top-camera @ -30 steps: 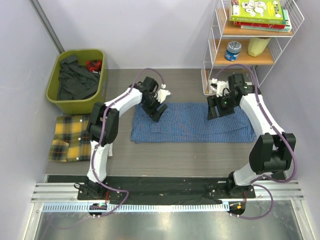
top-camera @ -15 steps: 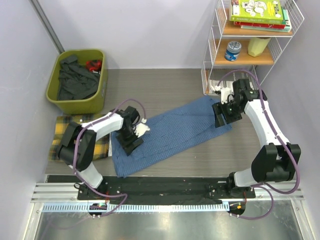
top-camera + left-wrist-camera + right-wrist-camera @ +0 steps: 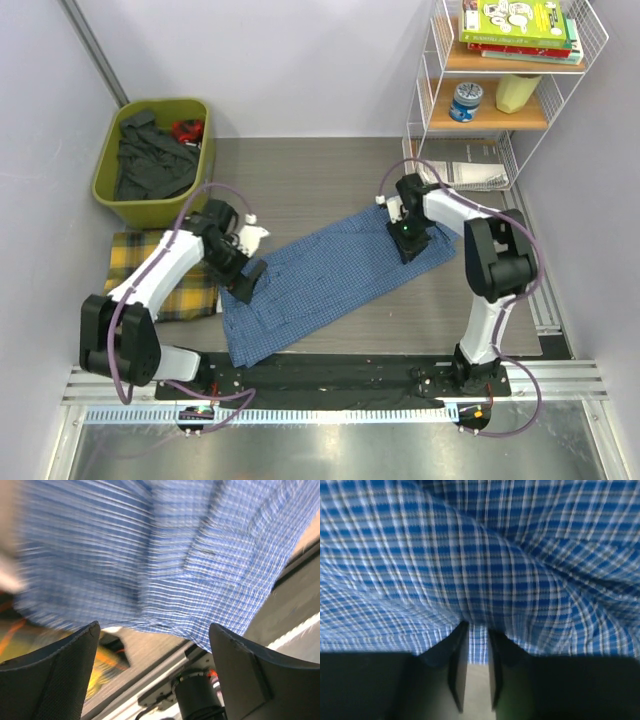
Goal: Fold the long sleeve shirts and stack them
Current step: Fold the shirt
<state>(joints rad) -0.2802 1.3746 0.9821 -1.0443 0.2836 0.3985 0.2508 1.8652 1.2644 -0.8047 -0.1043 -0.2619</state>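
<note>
I need to fold the blue fine-check shirt, but it lies at a slant with its far end (image 3: 438, 247) by the shelf. My right gripper should first swing that end toward the back wall (image 3: 325, 128).
The blue fine-check shirt (image 3: 330, 275) lies flat and slantwise across the table, from near left to far right. It fills the left wrist view (image 3: 150, 555) and the right wrist view (image 3: 470, 555). My left gripper (image 3: 243, 280) hovers at its left edge, jaws wide open (image 3: 154, 627) and empty. At the shirt's far right end, my right gripper (image 3: 408, 243) is shut on a fold of the blue cloth (image 3: 474, 630). The yellow plaid shirt (image 3: 190, 298) lies folded at the left, partly under my left arm, and shows as a yellow blur (image 3: 107, 660).
A green bin (image 3: 108, 195) holding dark clothes stands at the back left. A white wire shelf (image 3: 425, 100) with books and a can stands at the back right. The arms' black base rail (image 3: 330, 372) runs along the near edge.
The blue shirt swung from lying straight across to slantwise, its left end dragged nearer. My left gripper let go and opened. My right gripper moved left and closed on the cloth.
</note>
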